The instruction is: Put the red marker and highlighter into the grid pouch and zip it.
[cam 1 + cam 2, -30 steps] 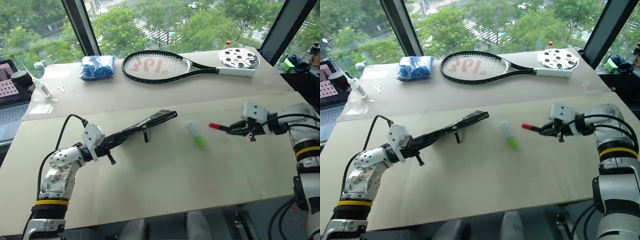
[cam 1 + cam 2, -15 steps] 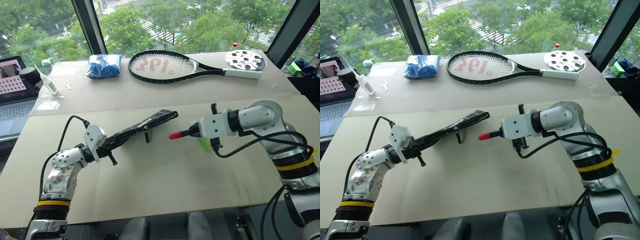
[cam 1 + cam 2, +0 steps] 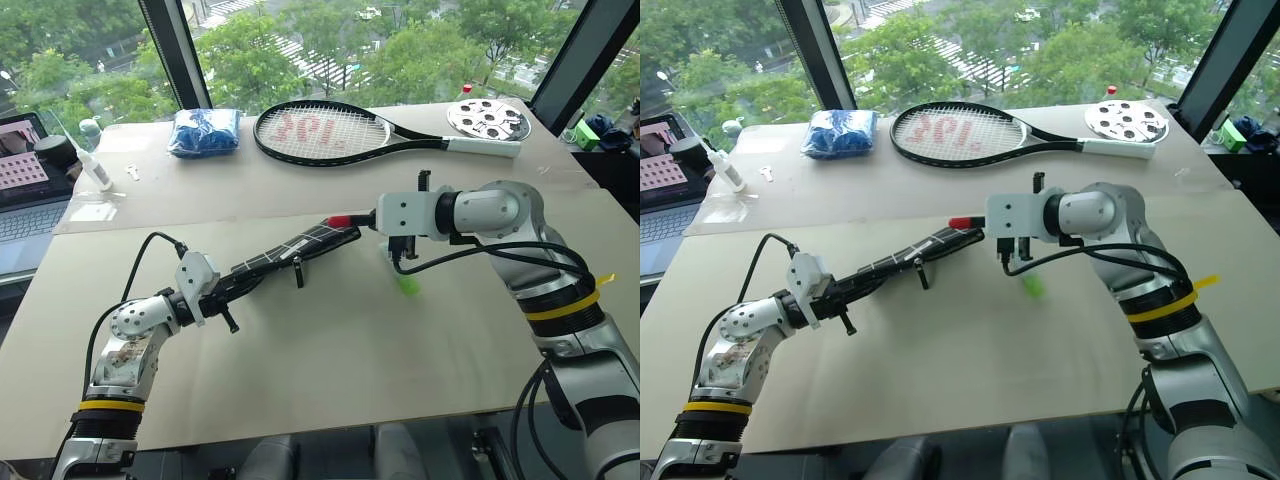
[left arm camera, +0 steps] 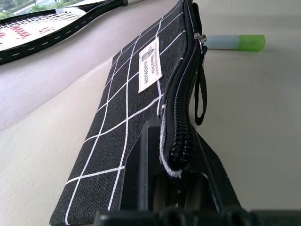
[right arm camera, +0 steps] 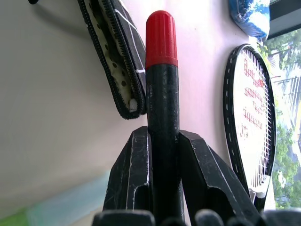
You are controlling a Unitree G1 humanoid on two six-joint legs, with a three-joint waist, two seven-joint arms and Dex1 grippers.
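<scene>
The red marker's cap [image 5: 161, 40] points past the outside of the grid pouch. My right gripper should first move the cap over to the grid pouch's opening [image 5: 116, 66] and then push it in.
The grid pouch [image 3: 300, 245] is black with white lines and is held edge-up just above the table, my left gripper [image 3: 232, 286] shut on its near end. Its zipper stands open, showing a dotted lining [image 5: 116, 70], and the pull strap [image 4: 201, 94] hangs down. My right gripper [image 3: 380, 218] is shut on the black barrel of the red marker [image 3: 345, 220]. The marker's red cap [image 5: 161, 37] reaches the pouch's far end, beside the open mouth. The green highlighter [image 3: 405, 282] lies on the table under my right wrist, partly hidden.
A tennis racket [image 3: 330, 130], a blue cloth bundle [image 3: 205, 132] and a white perforated disc [image 3: 490, 118] lie along the far side. A laptop [image 3: 20, 190] and a small bottle [image 3: 95, 165] sit at the far left. Bare table [image 3: 330, 360] spreads near me.
My right gripper has carried the red marker leftwards, past the highlighter, up to the pouch's far end, rolling as it went. The left gripper and pouch rolled slightly, turning the grid face more into view.
</scene>
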